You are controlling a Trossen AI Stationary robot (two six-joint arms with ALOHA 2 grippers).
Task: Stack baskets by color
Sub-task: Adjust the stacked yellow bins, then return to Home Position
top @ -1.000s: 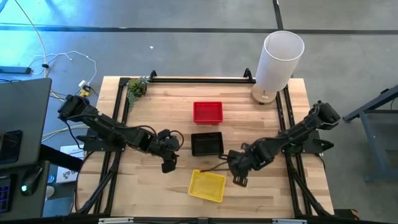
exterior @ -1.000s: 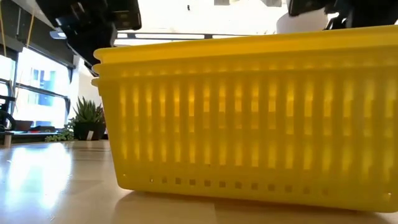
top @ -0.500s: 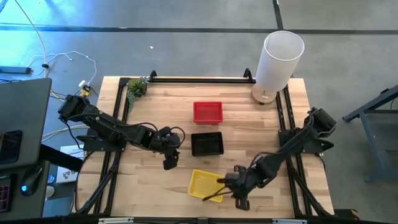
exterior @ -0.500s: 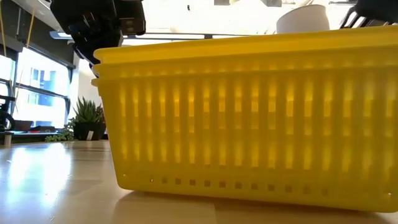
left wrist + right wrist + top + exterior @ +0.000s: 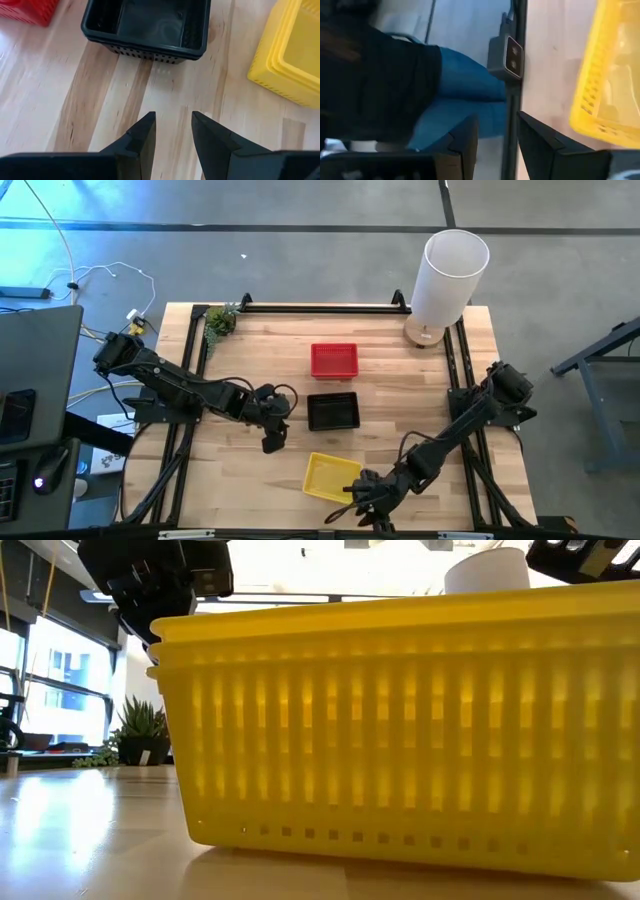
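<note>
The yellow stack is slanted and out of line with the black baskets, so my right gripper should push its near corner in and make the stack square before pulling back.
A stack of yellow baskets rests on its base near the table's near edge and fills the low view. A black stack stands behind it, and a red basket stands farther back. My left gripper hovers open over bare wood to the left of the black baskets, with nothing between its fingers. My right gripper is open at the near edge, beside the yellow stack's near right corner, and touches nothing.
A tall white cylinder stands at the far right corner and a small plant at the far left. A black frame rail with a small grey box runs along the near edge. Beyond that edge is a person in blue trousers.
My right gripper has travelled from beside the black baskets toward the table's near edge, rising a little and tipping up toward level. It now sits at the yellow stack's near right corner. Its fingers stay open. The baskets have not moved.
</note>
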